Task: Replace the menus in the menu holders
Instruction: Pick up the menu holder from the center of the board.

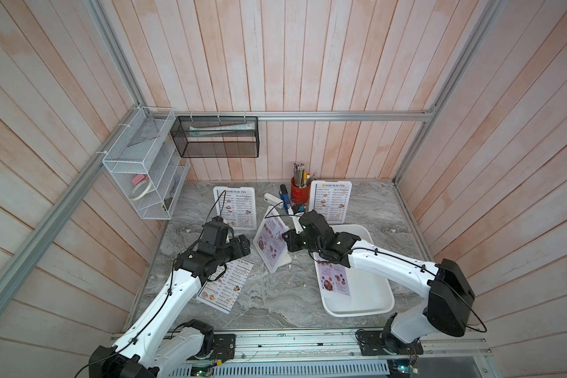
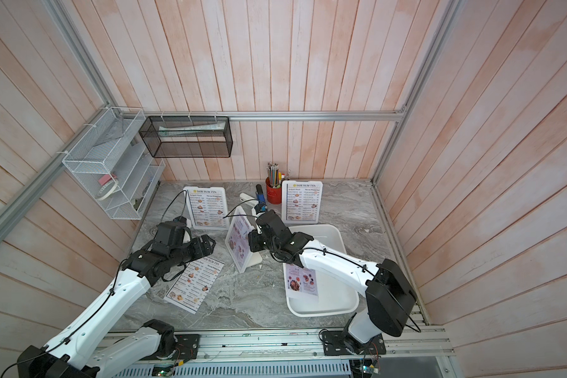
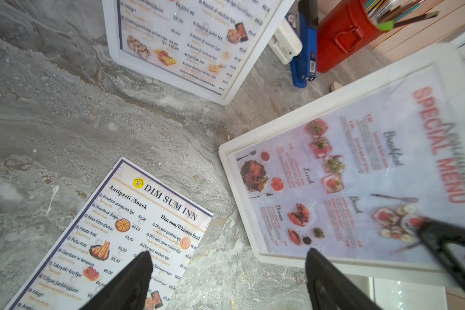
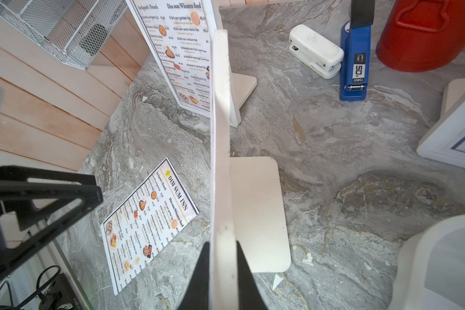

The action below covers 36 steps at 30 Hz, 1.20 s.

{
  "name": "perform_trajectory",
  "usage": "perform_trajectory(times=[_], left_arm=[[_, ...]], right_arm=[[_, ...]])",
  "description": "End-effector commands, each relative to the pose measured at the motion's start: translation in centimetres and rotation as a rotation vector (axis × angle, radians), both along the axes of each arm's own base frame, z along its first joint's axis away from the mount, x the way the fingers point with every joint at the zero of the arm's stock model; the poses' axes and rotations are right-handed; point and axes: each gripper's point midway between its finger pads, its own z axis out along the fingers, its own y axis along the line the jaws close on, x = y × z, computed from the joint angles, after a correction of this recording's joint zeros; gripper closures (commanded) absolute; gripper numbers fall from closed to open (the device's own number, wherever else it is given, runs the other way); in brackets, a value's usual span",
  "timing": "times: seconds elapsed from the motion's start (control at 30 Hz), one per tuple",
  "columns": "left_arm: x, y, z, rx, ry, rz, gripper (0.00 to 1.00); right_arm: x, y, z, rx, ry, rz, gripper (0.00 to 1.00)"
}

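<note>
I should put the middle menu holder (image 1: 272, 242) with its SPECIAL MENU, which blocks the centre, down by the wire baskets before my left gripper grabs the next holder.
The middle menu holder (image 1: 270, 248) (image 2: 239, 243) stands tilted at the table's centre, with a pinkish SPECIAL MENU sheet (image 3: 360, 174) in it. My right gripper (image 4: 222, 244) (image 1: 288, 239) is shut on the thin side edge of this holder (image 4: 220, 161), one finger on each face. My left gripper (image 3: 227, 252) (image 1: 244, 247) hangs open just left of the holder, above bare table, holding nothing. A loose DIM SUM INN menu (image 1: 226, 288) (image 3: 134, 228) (image 4: 148, 220) lies flat under the left arm. Two other menu holders, back left (image 1: 234, 203) and back right (image 1: 330, 201), show DIM SUM INN menus.
A white tray (image 1: 370, 304) at the front right holds a SPECIAL MENU sheet (image 1: 336, 278), under my right arm. A red pencil cup (image 1: 300, 193), a blue stapler (image 4: 353, 67) and a white stapler (image 4: 316, 51) sit at the back. Wire baskets (image 1: 138, 170) hang on the left wall.
</note>
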Motion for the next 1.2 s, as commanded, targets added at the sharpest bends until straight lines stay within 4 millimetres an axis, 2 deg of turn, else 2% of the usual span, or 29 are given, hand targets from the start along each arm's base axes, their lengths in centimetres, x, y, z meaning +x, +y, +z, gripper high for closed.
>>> perform_trajectory(times=[0.0, 0.13, 0.27, 0.4, 0.5, 0.63, 0.77, 0.9, 1.0, 1.17], left_arm=[[0.6, -0.3, 2.2, 0.009, -0.038, -0.038, 0.09], [0.0, -0.9, 1.4, -0.001, 0.009, -0.079, 0.08], [-1.3, -2.2, -0.2, -0.165, 0.078, -0.114, 0.07], [-3.0, -1.5, -0.6, -0.157, 0.111, -0.094, 0.07], [-4.6, -0.6, -2.0, -0.121, 0.178, -0.069, 0.09], [-6.5, -0.4, -4.4, -0.15, 0.254, -0.037, 0.11], [-8.0, -1.2, -6.7, -0.227, 0.316, -0.026, 0.14], [-9.3, -2.5, -8.2, -0.247, 0.364, -0.021, 0.16], [-9.9, -3.9, -8.7, -0.243, 0.387, -0.038, 0.17], [-9.8, -5.0, -9.2, -0.244, 0.386, -0.02, 0.18]], right_arm=[[0.1, 0.5, 2.5, 0.014, -0.065, 0.036, 0.97], [-0.7, 1.5, 4.6, 0.008, -0.167, 0.143, 0.99], [-0.8, 2.6, 6.4, -0.018, -0.281, 0.245, 1.0], [0.4, 3.8, 8.4, -0.046, -0.38, 0.288, 1.0], [1.0, 5.2, 9.7, -0.035, -0.42, 0.353, 1.0], [1.4, 6.9, 9.7, -0.014, -0.442, 0.455, 1.0], [1.4, 8.4, 10.0, 0.028, -0.477, 0.541, 1.0], [1.5, 10.4, 10.3, 0.058, -0.494, 0.628, 1.0], [1.4, 11.9, 9.6, 0.068, -0.473, 0.699, 1.0], [1.7, 13.7, 7.0, 0.057, -0.437, 0.773, 1.0]])
